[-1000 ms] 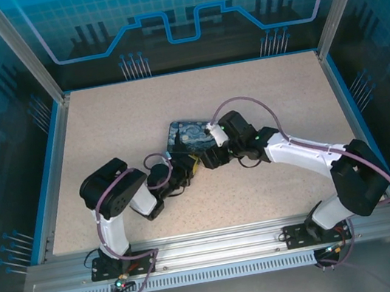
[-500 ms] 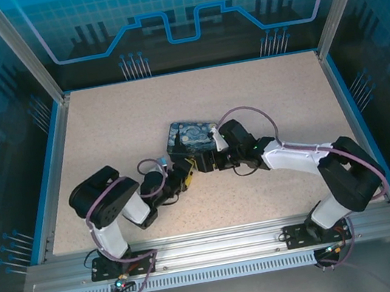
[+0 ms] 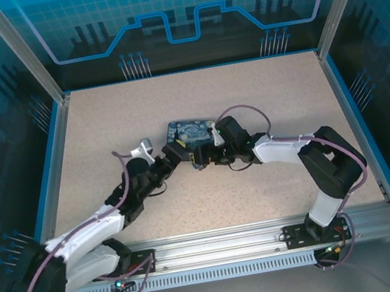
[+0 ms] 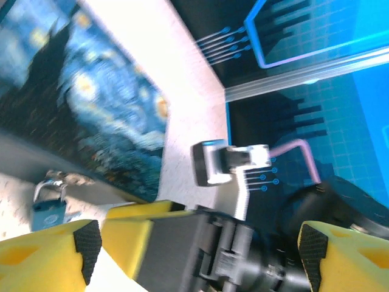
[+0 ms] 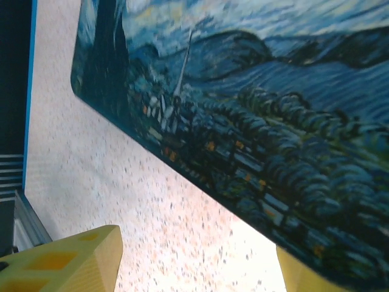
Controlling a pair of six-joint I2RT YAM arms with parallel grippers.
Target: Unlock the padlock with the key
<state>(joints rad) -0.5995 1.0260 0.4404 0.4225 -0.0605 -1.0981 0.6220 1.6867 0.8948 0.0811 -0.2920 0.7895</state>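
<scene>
The box's near edge [image 5: 182, 173] slants across my open right gripper, so next my left gripper will wait open by the box's end while my right gripper squares up to the padlock [image 4: 48, 213].
A small blue padlock [image 4: 48, 208] with a silver shackle hangs from the silver hasp on the front of the dark blue swirl-painted box [image 4: 79, 103]. My left gripper [image 4: 199, 258] is open wide, its black-padded yellow fingers [image 4: 89, 242] far apart. Beyond its jaws sits the dark, yellow-fingered body of my right gripper [image 4: 176, 240]. From above, the left gripper [image 3: 179, 153] and the right gripper [image 3: 202, 161] meet at the front of the box [image 3: 191, 131]. The right gripper [image 5: 188, 277] is open over bare table just short of the box [image 5: 273, 121]. The key is out of view.
The speckled table [image 3: 103, 131] is ringed by a blue rim and glass walls [image 3: 46, 148]. The right arm [image 3: 285, 147] curves in from the right; the left arm [image 3: 89, 227] stretches low across the front left.
My left arm has unfolded and reached forward to the box's front edge, and its gripper has opened wide. The right gripper has slid a little left along the box front.
</scene>
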